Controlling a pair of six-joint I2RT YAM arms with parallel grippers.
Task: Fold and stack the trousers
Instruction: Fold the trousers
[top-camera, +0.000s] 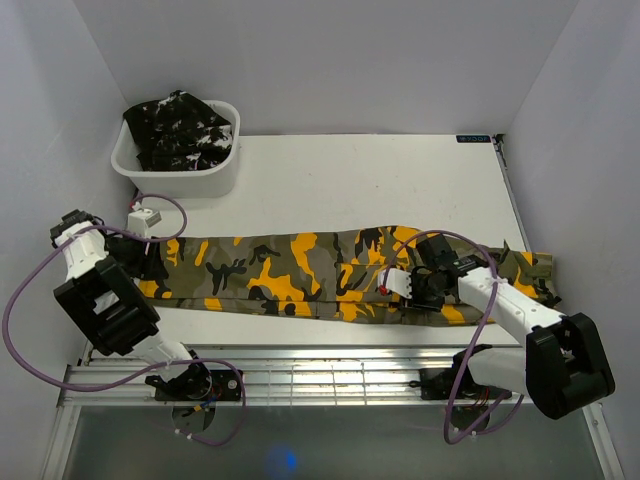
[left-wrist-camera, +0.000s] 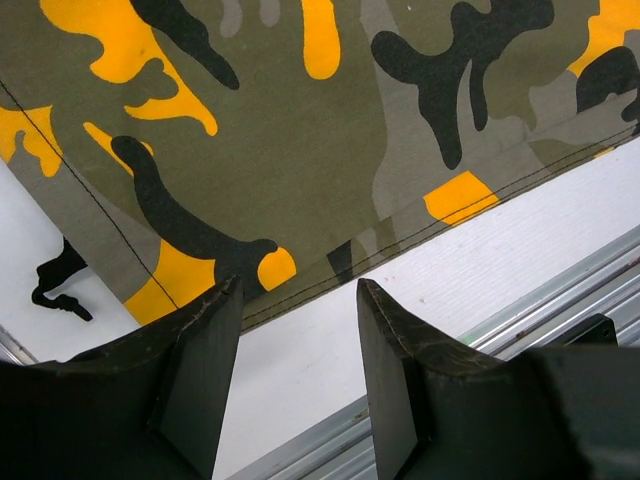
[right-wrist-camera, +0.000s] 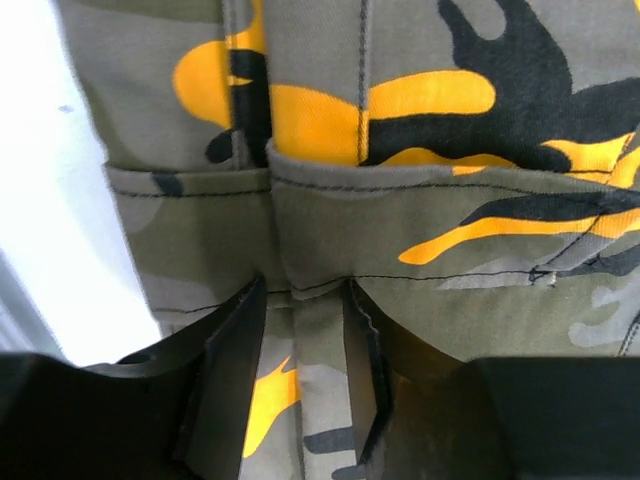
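Next, my left gripper moves over and pinches the orange-yellow hem corner, because it is open above the trousers' long edge, short of the leg's end.
The olive-grey trousers with orange-yellow and black patches lie stretched left to right across the near part of the table. My left gripper hovers at their left end. In the left wrist view it is open over bare table, just off the stitched hem, with nothing between the fingers. My right gripper is down on the waist end. In the right wrist view it is open over a strip of cloth below the seam of the trousers. The black trousers with white flecks sit bunched in the tub.
A white plastic tub stands at the back left of the white table. An aluminium rail runs along the near edge and shows in the left wrist view as rail. Purple cables loop round both arm bases.
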